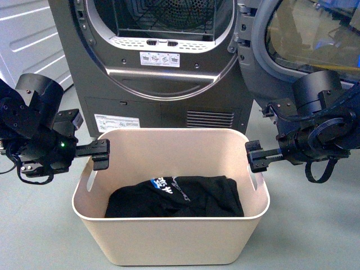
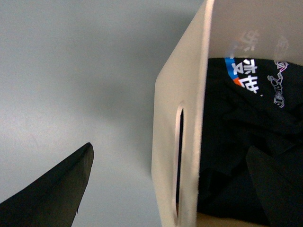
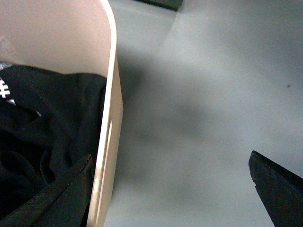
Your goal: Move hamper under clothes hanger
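The black clothes (image 1: 175,197) sit far below the hamper's rim (image 1: 173,129), so I expect them to stay in place and keep their folds while the robot carries the hamper.
The beige hamper (image 1: 169,242) stands on the floor in front of the dryer, with black clothes (image 1: 174,197) lying in it. My left gripper (image 1: 100,154) is open at the hamper's left short side, straddling that wall and its slot handle (image 2: 180,156): one finger (image 2: 52,189) is outside, the other (image 2: 279,189) inside over the clothes. My right gripper (image 1: 255,157) is open at the right short side, with one finger (image 3: 61,194) inside by the wall (image 3: 110,137) and the other (image 3: 277,189) far outside. The clothes hanger is out of view.
A dark grey dryer (image 1: 163,112) with its round opening stands right behind the hamper. Its open door (image 1: 304,39) juts out at the back right. A white appliance (image 1: 28,39) is at the back left. Grey floor (image 1: 315,225) lies on both sides of the hamper.
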